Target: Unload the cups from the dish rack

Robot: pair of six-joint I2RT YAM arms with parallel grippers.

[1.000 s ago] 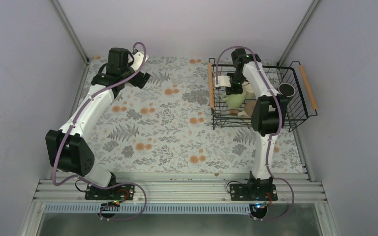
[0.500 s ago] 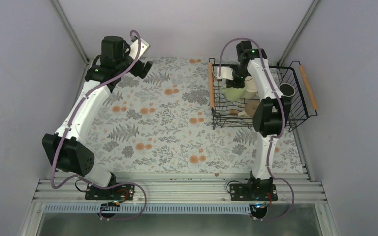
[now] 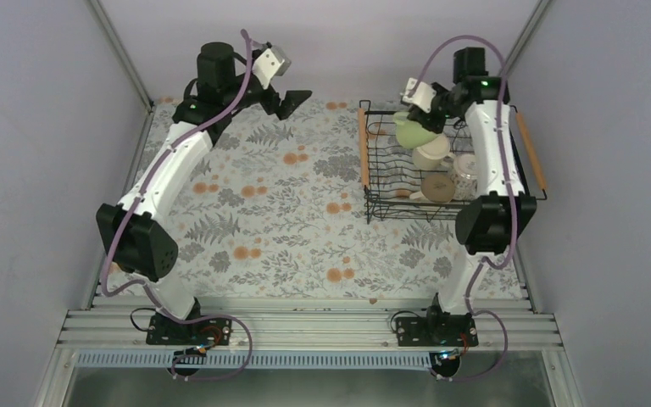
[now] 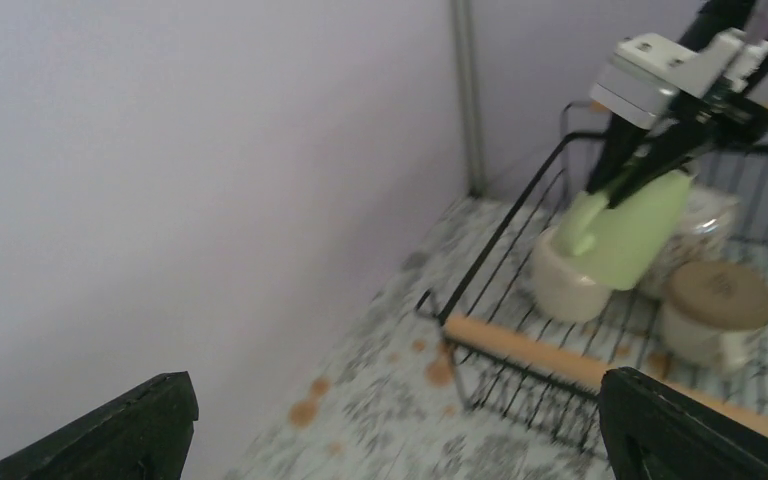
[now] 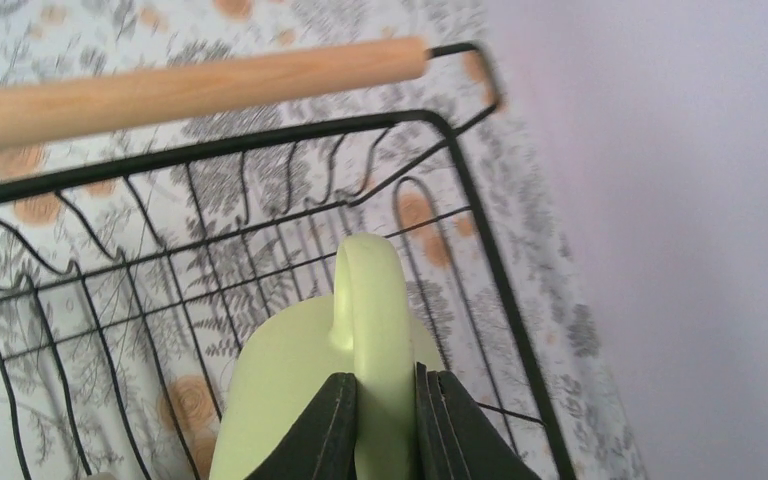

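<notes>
My right gripper has the pale green mug (image 3: 410,133) by its handle (image 5: 372,290) and the mug's rim is free, so my left gripper should keep moving closer until it closes on that rim.
My right gripper (image 3: 415,119) is shut on the handle of the pale green mug (image 3: 411,134) and holds it above the back left part of the black wire dish rack (image 3: 362,157). In the right wrist view the fingers (image 5: 332,430) pinch the mug's handle (image 5: 375,300). A cream cup (image 3: 431,154), a beige cup (image 3: 437,186) and a patterned cup (image 3: 466,174) sit in the rack. The black mug is hidden by the right arm. My left gripper (image 3: 292,102) is open and empty, raised over the back of the table, left of the rack; its view shows the green mug (image 4: 630,235).
The rack has a wooden bar handle on the left (image 4: 560,360) and on the right (image 3: 531,153). It stands at the table's back right, close to the walls. The floral table cover (image 3: 280,212) lies to its left. A corner post (image 4: 465,90) stands behind the rack.
My right gripper has lifted the green mug up out of the rack toward its back left. My left arm has swung right along the back wall toward the rack.
</notes>
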